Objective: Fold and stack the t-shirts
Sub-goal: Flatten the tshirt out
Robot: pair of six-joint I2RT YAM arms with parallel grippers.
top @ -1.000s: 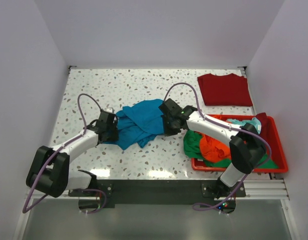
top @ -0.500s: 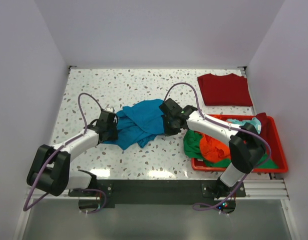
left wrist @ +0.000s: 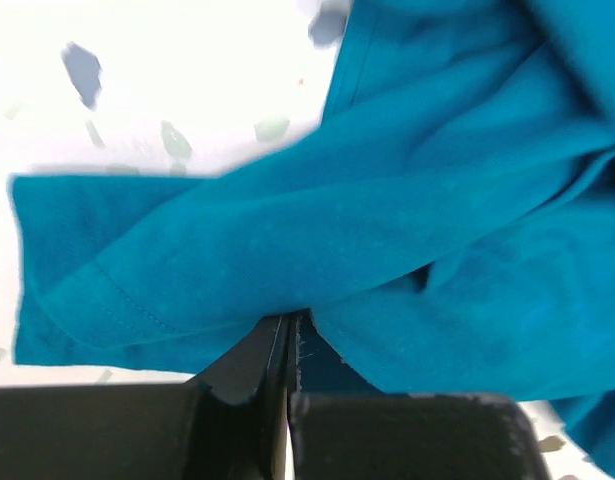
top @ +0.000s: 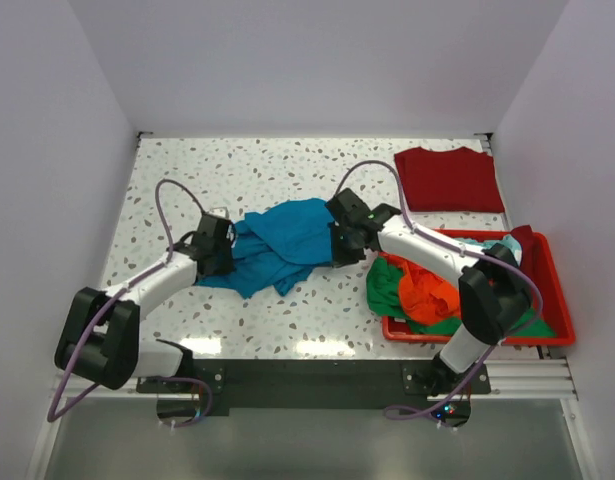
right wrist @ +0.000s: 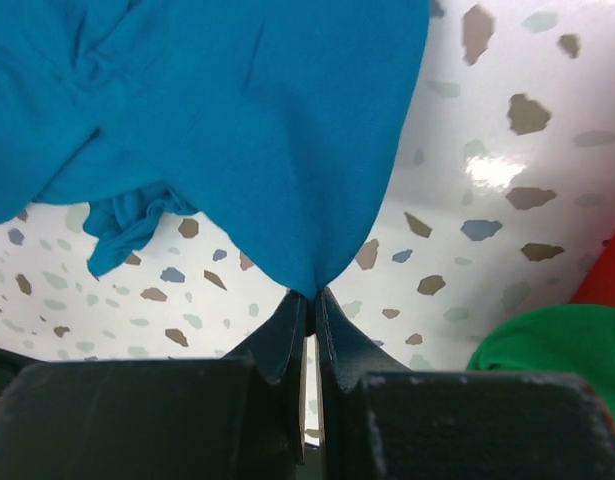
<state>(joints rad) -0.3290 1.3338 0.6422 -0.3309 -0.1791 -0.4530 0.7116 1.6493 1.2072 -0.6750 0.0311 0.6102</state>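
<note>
Next, my left gripper pulls the teal-blue t-shirt's edge toward the side [top: 147,242] before lifting it, because the t-shirt lies in slack folds [top: 272,250] between my grippers.
The teal-blue t-shirt [top: 282,245] lies crumpled in the middle of the table, stretched between both grippers. My left gripper [top: 223,255] is shut on its left edge; the left wrist view shows the cloth [left wrist: 387,220] pinched at the jaw tips [left wrist: 290,318]. My right gripper [top: 339,240] is shut on its right edge, with the cloth [right wrist: 257,120] hanging from the closed tips [right wrist: 311,296] above the table. A dark red t-shirt [top: 449,179] lies folded at the back right. Green [top: 384,287], orange [top: 427,295] and pale aqua [top: 492,246] shirts sit in the bin.
A red plastic bin [top: 557,290] stands at the front right, with the green shirt spilling over its left rim. The green cloth shows in the right wrist view [right wrist: 557,355]. White walls enclose the speckled table [top: 277,170] on three sides.
My right gripper has shifted slightly to the right with the teal-blue shirt, drawing it a little wider between the grippers.
</note>
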